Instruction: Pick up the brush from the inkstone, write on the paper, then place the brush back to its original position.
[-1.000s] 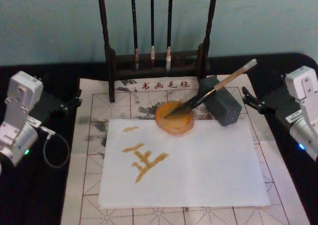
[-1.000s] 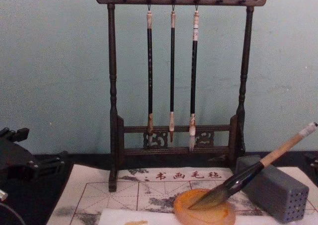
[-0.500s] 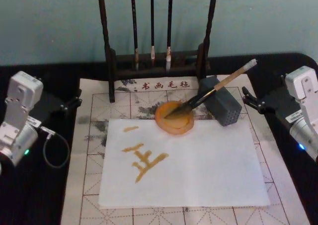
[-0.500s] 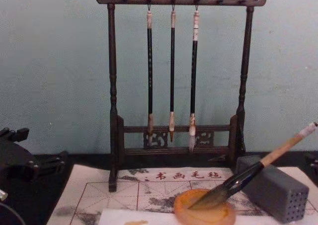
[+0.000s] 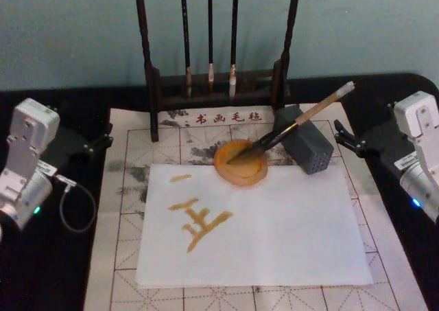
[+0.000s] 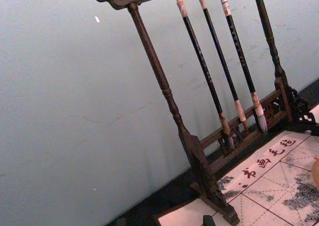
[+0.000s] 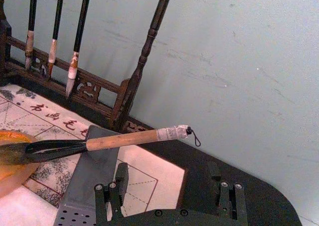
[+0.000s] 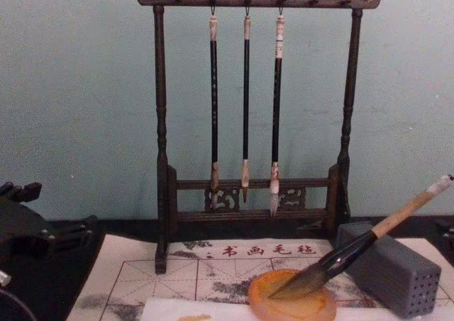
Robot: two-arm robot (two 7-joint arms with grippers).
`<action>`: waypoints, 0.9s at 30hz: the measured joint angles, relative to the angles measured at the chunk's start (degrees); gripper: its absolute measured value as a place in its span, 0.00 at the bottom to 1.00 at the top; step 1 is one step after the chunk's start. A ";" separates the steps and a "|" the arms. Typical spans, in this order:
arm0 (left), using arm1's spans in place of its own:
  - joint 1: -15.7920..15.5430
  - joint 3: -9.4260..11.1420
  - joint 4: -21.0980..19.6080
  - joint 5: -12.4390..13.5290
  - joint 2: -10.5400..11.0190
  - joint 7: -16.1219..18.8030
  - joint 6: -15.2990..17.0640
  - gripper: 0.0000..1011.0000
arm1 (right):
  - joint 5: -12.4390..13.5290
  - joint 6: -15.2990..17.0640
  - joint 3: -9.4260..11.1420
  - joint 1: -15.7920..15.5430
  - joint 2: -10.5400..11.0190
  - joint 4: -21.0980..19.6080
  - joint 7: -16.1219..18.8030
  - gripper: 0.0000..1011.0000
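The dark tuft narrows to a single tip in the orange inkstone, so I expect it to stay together when I raise the brush to the paper.
The brush lies at a slant, its dark tuft in the orange inkstone and its tan handle propped on the grey block. In the chest view the brush rises to the right from the inkstone. The white paper lies in front of the dish and carries yellow-brown strokes on its left half. My left gripper sits at the mat's left edge, open and empty. My right gripper rests right of the block, open, with nothing between its fingers.
A dark wooden rack with three thin hanging brushes stands behind the inkstone. The beige gridded mat lies under everything on a black table. A loose cable curls beside my left arm.
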 joint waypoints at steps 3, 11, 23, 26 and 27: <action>0.00 0.00 0.00 0.00 0.00 0.00 0.00 0.99 | 0.00 0.00 0.00 0.00 0.00 0.00 0.00 0.99; 0.00 0.00 0.00 0.00 0.00 0.00 0.00 0.99 | 0.01 0.01 0.12 -0.06 -0.05 -0.01 0.09 0.99; 0.00 0.00 0.00 0.00 0.00 0.00 0.00 0.99 | 8.66 2.90 4.60 -2.02 -2.18 -1.51 6.49 0.99; 0.00 0.00 0.00 0.00 0.00 0.00 0.00 0.99 | 12.60 5.03 6.22 -2.47 -3.13 -1.90 8.58 0.99; 0.00 0.00 0.00 0.00 0.00 0.00 0.00 0.99 | 14.86 6.29 7.13 -2.69 -3.79 -2.08 9.57 0.99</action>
